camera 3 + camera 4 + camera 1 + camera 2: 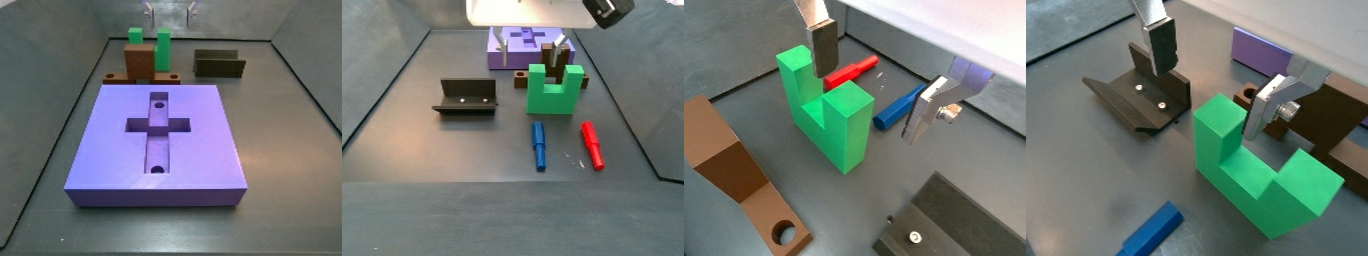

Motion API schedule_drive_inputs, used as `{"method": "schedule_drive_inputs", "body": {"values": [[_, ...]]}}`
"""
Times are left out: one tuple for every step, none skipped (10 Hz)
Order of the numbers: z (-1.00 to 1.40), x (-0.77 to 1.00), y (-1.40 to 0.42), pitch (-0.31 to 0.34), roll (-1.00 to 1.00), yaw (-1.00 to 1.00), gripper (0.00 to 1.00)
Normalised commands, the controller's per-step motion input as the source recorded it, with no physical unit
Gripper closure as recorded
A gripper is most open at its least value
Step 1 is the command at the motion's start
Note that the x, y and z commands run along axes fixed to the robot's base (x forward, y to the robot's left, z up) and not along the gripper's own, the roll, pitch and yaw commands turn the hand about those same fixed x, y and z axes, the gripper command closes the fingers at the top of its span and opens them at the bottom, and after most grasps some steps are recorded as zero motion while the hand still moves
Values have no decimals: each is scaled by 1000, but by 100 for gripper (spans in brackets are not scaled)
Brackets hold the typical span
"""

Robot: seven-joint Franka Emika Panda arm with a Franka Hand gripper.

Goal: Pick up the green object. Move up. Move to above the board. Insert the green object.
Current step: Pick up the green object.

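Note:
I expect the whole green object (163,52) to come up level and stay upright when I lift one prong, because both its prongs rise from one joined base (815,121).
The green object (838,125) is a bright green U-shaped piece standing on the dark floor with its prongs up; it shows in both wrist views (1260,175) and both side views (163,50) (549,95). My gripper (871,80) is open and empty just above it, with the fingers (1160,50) spread to either side of one prong and not touching it. The gripper also shows at the top of a side view (171,12). The board (187,140) (505,48) is a large purple slab with a cross-shaped recess, lying beyond the green object.
A brown block (138,62) with a hole stands between the green object and the board. The fixture (465,97) stands on the floor to one side. A blue peg (539,145) and a red peg (592,145) lie on the floor. Walls enclose the workspace.

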Motion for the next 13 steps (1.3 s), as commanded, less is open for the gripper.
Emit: {"method": "schedule_drive_inputs", "body": {"values": [[-346, 0, 0, -154, -34, 0, 0], [-271, 0, 0, -129, -36, 0, 0], [-246, 0, 0, -100, -20, -11, 0], [-246, 0, 0, -84, -36, -74, 0], [-203, 0, 0, -93, -83, -57, 0], [-237, 0, 0, -106, -69, -40, 0], [-300, 0, 0, -120, -67, -23, 0], [-231, 0, 0, -99, -73, -23, 0], [-209, 0, -11, -73, -26, -3, 0], [-140, 0, 0, -47, -30, 0, 0], [-54, 0, 0, 0, 0, 0, 0], [-94, 0, 0, -13, 0, -37, 0], [-100, 0, 0, -20, 0, -49, 0]]}}
